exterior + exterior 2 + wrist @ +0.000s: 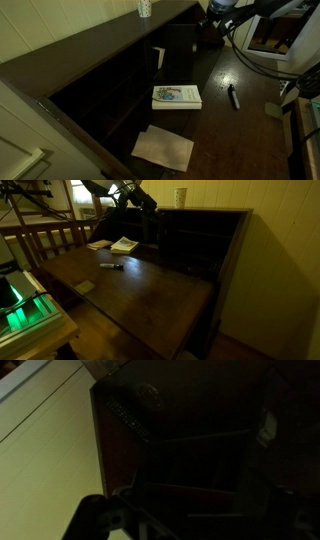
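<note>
The upright book in the hutch [268, 428] has my gripper pointing crooked past it, so I should lift clear and turn my gripper before I come down toward the book's pale edge [159, 57].
My gripper [214, 14] hangs high over the back of a dark wooden desk, close to the top shelf of its hutch; it also shows in an exterior view [136, 196]. Nothing shows in it. A patterned white cup [144, 8] stands on top of the hutch [180, 197], apart from the gripper. A book with a pale cover [176, 96] lies flat on the desk below [124, 245]. The wrist view is very dark and shows the hutch's edge and shelves. The fingers are too dark to read.
A sheet of paper [163, 147] lies beside the book [99, 244]. A marker [233, 97] lies on the desk [111, 266]. The hutch has open compartments [110, 95]. A wooden railing [45, 235] stands behind the desk.
</note>
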{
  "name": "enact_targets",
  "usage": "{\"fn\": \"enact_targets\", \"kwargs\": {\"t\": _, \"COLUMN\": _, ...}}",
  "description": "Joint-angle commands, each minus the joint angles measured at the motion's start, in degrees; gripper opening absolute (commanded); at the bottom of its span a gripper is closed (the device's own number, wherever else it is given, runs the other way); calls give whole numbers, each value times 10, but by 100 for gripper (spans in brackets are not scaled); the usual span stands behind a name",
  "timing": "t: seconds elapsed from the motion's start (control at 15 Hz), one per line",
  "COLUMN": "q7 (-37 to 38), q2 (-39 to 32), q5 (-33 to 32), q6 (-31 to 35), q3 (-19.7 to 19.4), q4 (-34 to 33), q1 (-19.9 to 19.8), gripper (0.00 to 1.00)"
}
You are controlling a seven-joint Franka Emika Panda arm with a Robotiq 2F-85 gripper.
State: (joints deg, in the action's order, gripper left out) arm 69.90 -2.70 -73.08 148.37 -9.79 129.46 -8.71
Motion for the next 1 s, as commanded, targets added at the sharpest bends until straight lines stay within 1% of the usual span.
{"fn": "enact_targets", "kwargs": {"t": 0.0, "q7": -7, "q2": 9, "q5": 6, "q6": -30, "q3": -3, "q4": -4, "q1": -6, "gripper": 100}}
{"fn": "enact_targets", "kwargs": {"t": 0.13, "q7": -3, "q2": 9, "q5": 3, "q6": -38, "q3": -4, "q4": -7, "q1": -8, "gripper": 100}}
{"fn": "enact_targets", "kwargs": {"t": 0.33, "q7": -8, "q2": 16, "q5": 20, "q6": -44, "q3": 1, "q4": -8, "q1": -4, "gripper": 100}}
{"fn": "enact_targets", "kwargs": {"t": 0.6, "q7": -41, "q2": 54, "q5": 29, "q6": -51, "q3": 16, "q4": 8, "q1": 9, "gripper": 100}}
{"fn": "enact_targets", "kwargs": {"t": 0.93, "q7": -71, "q2": 107, "q5": 65, "q6": -70, "q3": 35, "q4": 20, "q1": 24, "gripper": 100}}
